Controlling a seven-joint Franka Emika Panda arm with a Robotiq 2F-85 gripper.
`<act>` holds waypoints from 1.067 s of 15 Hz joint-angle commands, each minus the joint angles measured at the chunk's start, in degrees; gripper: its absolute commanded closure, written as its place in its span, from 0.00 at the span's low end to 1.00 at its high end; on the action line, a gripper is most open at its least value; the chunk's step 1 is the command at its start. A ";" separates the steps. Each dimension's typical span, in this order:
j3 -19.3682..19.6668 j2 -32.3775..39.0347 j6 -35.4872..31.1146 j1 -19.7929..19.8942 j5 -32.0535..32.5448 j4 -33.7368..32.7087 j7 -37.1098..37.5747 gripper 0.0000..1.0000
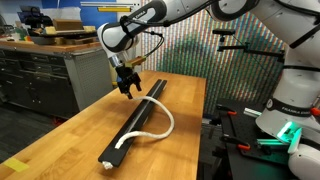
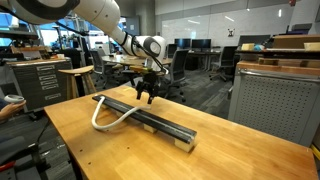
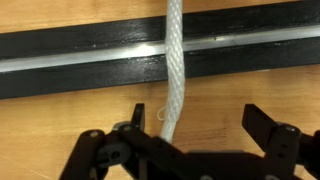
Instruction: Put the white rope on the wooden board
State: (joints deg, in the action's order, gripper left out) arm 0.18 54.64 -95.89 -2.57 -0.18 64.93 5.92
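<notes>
The white rope's end is off-centre under my gripper's open fingers, so I should move over toward the white rope first, then go down and close on it.
The white rope lies in a loop beside the long black wooden board on the light wooden tabletop. Part of the rope rests on or against the board. Both also show in an exterior view, the rope curving off the board. My gripper hangs over the board's far part. In the wrist view the rope crosses the board and runs down between my open jaws, close to the left finger. The jaws are not closed on it.
A workbench with drawers stands beyond the table. My white base sits off one table edge. A grey cabinet stands on one side, and a drawer unit and office chairs are behind.
</notes>
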 commanded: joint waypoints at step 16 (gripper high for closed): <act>0.76 1.63 -0.59 2.49 -1.27 -2.26 0.79 0.00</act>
State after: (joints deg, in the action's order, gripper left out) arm 0.56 55.69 -96.08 -1.09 -0.76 62.15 6.37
